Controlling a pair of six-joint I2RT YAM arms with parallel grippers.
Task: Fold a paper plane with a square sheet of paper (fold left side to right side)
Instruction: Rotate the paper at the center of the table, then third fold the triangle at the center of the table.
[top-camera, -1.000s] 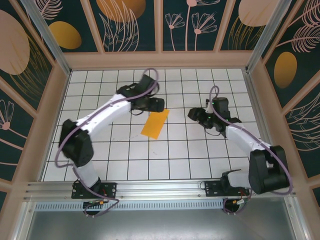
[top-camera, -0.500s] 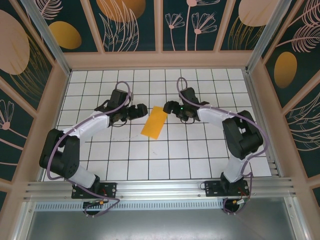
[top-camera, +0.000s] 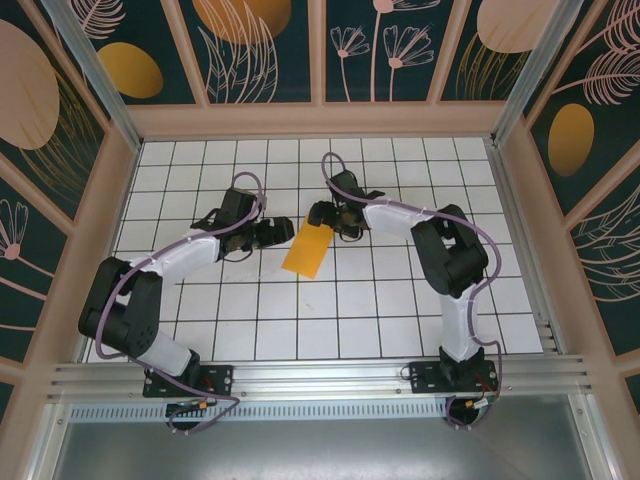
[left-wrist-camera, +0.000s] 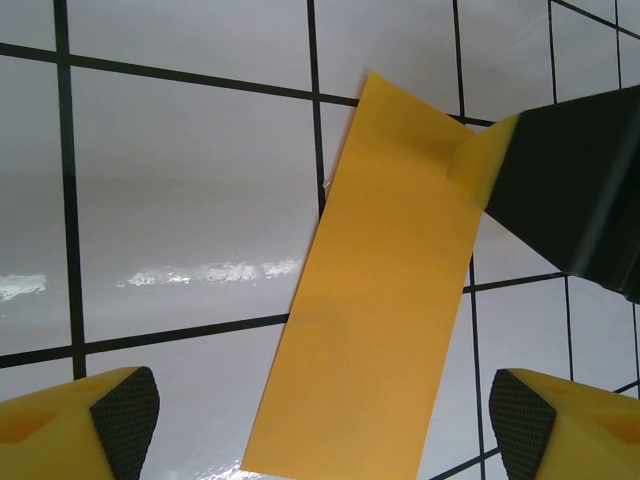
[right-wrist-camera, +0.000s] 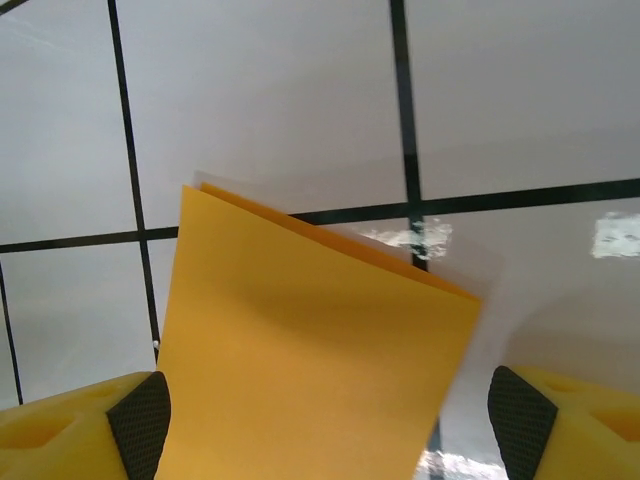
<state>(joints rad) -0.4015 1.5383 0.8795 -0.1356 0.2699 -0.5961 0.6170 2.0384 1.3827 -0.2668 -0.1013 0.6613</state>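
Next, I swing the folded paper (top-camera: 309, 250) straight by moving its far end (top-camera: 309, 225) to the left with my right gripper before my left gripper holds it, because the paper slants away from my left gripper.
The square sheet of paper (top-camera: 308, 250) lies on the white tiled floor as a narrow orange-yellow rectangle, folded double. My left gripper (top-camera: 282, 233) stands open at its left long edge. In the left wrist view the paper (left-wrist-camera: 380, 300) runs up between the two pads, near the right pad (left-wrist-camera: 522, 420). My right gripper (top-camera: 319, 215) is open over the paper's far end, and one of its fingers (left-wrist-camera: 560, 180) touches the paper's far corner. In the right wrist view the paper (right-wrist-camera: 310, 370) lies between the wide pads (right-wrist-camera: 140, 420), its two layers slightly parted at the far edge.
Wooden-framed walls with a leaf print (top-camera: 265, 50) close the cell at the back and both sides. A metal rail (top-camera: 320, 375) with the arm bases runs along the near edge. Bare tiles (top-camera: 330, 320) stretch in front of the paper.
My right arm has swung left from the right side to the paper's far end and its jaws have widened. My left gripper came down to the paper's left edge. The paper has not moved.
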